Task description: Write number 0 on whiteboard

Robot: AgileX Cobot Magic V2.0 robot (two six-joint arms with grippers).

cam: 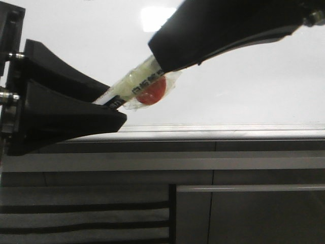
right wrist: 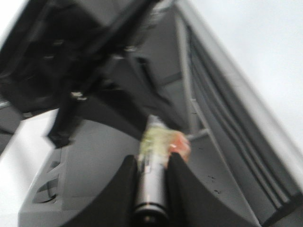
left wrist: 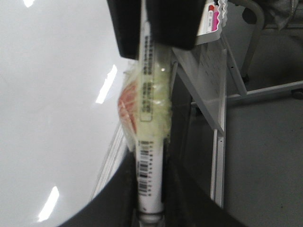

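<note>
Next, my left gripper moves back to free the marker's tip, because it is around the marker's writing end (cam: 105,100), while my right gripper holds the marker's body (cam: 142,79) to write.
A white marker (cam: 133,87) with a barcode label has a red round piece (cam: 152,92) taped to its middle with clear tape. My left gripper (cam: 114,104) is shut on its lower left end, seen in the left wrist view (left wrist: 150,189) around the barrel (left wrist: 150,161). My right gripper (cam: 158,57) comes in from the upper right and is shut on the other end; the right wrist view (right wrist: 151,165) shows the dark cap end (right wrist: 150,194) between its fingers. The whiteboard (cam: 244,86) fills the background, with glare and a silver bottom rail (cam: 228,130). No number 0 shows on it.
Grey cabinet panels (cam: 244,208) with dark slots lie below the rail. In the left wrist view a grey perforated metal frame (left wrist: 213,80) stands beside the board. The left arm's black body (right wrist: 90,71) is close in front of the right wrist camera.
</note>
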